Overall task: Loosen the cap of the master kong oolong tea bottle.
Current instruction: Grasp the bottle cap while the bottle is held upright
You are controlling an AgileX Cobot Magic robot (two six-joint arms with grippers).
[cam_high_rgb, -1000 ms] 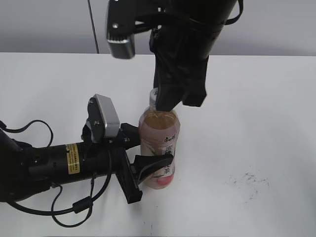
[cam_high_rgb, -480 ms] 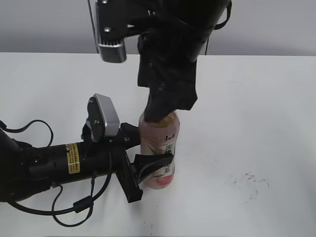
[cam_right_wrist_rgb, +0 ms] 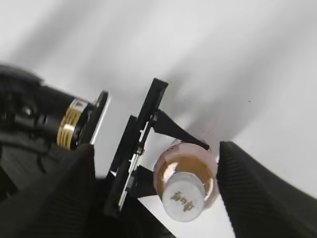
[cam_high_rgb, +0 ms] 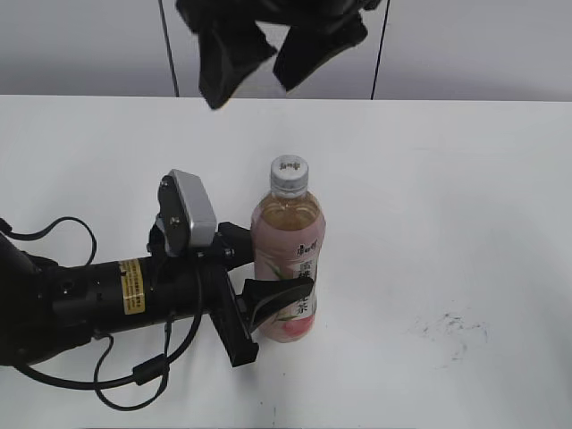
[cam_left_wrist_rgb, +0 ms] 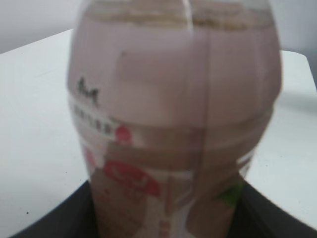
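Note:
The left gripper [cam_high_rgb: 255, 299] is closed on the lower body of the bottle, so the pink label [cam_high_rgb: 293, 259] should stay facing front when the robot turns the cap.
The master kong oolong tea bottle [cam_high_rgb: 288, 268] stands upright on the white table, pink label facing front. Its white-grey cap [cam_high_rgb: 290, 174] with a small dark logo sits on the neck, uncovered. My left gripper [cam_high_rgb: 255, 295] is shut on the bottle's lower body from the left; the left wrist view is filled by the bottle [cam_left_wrist_rgb: 173, 124]. My right gripper [cam_high_rgb: 268, 49] is open and empty, high above the bottle at the top of the exterior view. In the right wrist view the cap [cam_right_wrist_rgb: 183, 202] and bottle [cam_right_wrist_rgb: 166, 171] lie below, between my open fingers [cam_right_wrist_rgb: 156, 198].
The white table [cam_high_rgb: 447, 197] runs to a grey wall behind. A faint dark smudge [cam_high_rgb: 451, 329] marks the table at the front right. The left arm's black body with a yellow label [cam_high_rgb: 132, 286] and cables lies along the front left.
My right gripper was down on the cap; it has let go, opened and risen well above the bottle. The cap is now uncovered. The left gripper and bottle have not moved.

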